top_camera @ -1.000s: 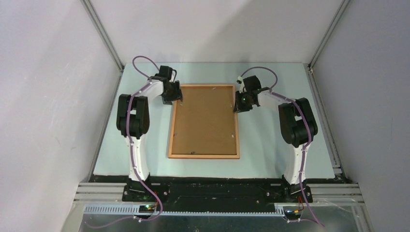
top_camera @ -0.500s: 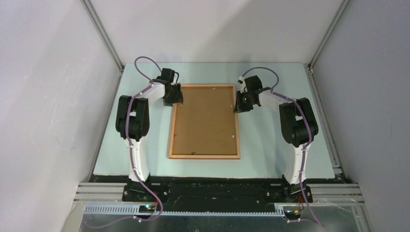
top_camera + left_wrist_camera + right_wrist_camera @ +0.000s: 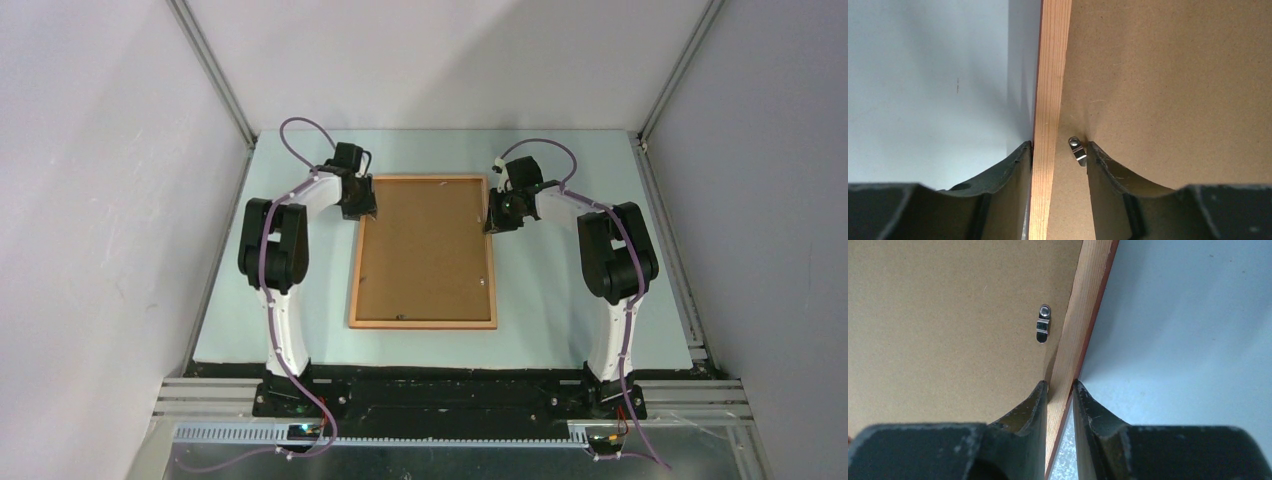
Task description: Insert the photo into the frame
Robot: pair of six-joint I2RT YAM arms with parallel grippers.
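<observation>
Next, I turn the clip round to the rail's inner edge (image 3: pixel 1054 155) with my left gripper's inner finger, because the metal clip's loose end (image 3: pixel 1081 161) points at a slant away from the wooden rail.
The frame (image 3: pixel 422 324) lies face down mid-table, with the brown backing board (image 3: pixel 425 250) set in it. The photo is not in view. My left gripper (image 3: pixel 366 210) is at the frame's left rail near the far corner. In the left wrist view it (image 3: pixel 1058 148) is open and straddles the wooden rail (image 3: pixel 1052 75); one finger touches the rail's outer side, the other rests on the board against a metal clip (image 3: pixel 1077 150). My right gripper (image 3: pixel 491 222) is at the right rail. In the right wrist view it (image 3: pixel 1060 386) is shut on the rail (image 3: pixel 1088 300), next to another clip (image 3: pixel 1043 323).
The pale blue table top (image 3: pixel 560 300) runs round the frame on all sides. Grey walls and metal posts close in the back and sides. Small clips show along the board's near edge (image 3: pixel 400 317).
My left gripper has shifted slightly along the left rail away from the far corner. The right gripper and the frame have not visibly moved.
</observation>
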